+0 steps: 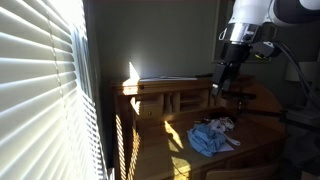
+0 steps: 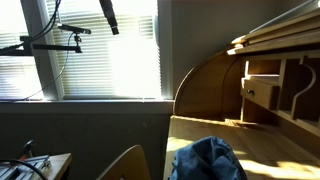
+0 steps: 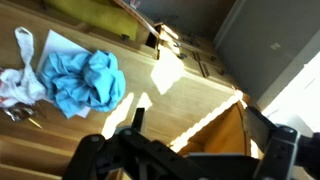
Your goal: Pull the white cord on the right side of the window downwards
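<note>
Next, my open gripper swings toward the window and turns to face the blinds (image 2: 145, 45) before it takes the cord, because it is pointing down at the wooden desk (image 1: 155, 160).
The window (image 1: 45, 90) with white slat blinds fills the left of an exterior view and glares behind the desk in the other (image 2: 110, 55). A thin cord (image 2: 62, 60) hangs in front of its left part, dark against the light; I cannot make out a white cord at its right side. My gripper (image 1: 218, 82) hangs over the wooden desk, well away from the blinds, and shows as a dark shape against the glass (image 2: 108, 16). In the wrist view the gripper (image 3: 200, 130) is open and empty above the desk top.
A wooden roll-top desk (image 1: 165, 95) with drawers (image 2: 262, 90) stands by the window. A blue cloth (image 3: 85, 80) and a white cloth (image 3: 18, 75) lie on it. A dark stand arm (image 2: 45, 44) reaches across the window. A chair back (image 2: 125, 165) is in front.
</note>
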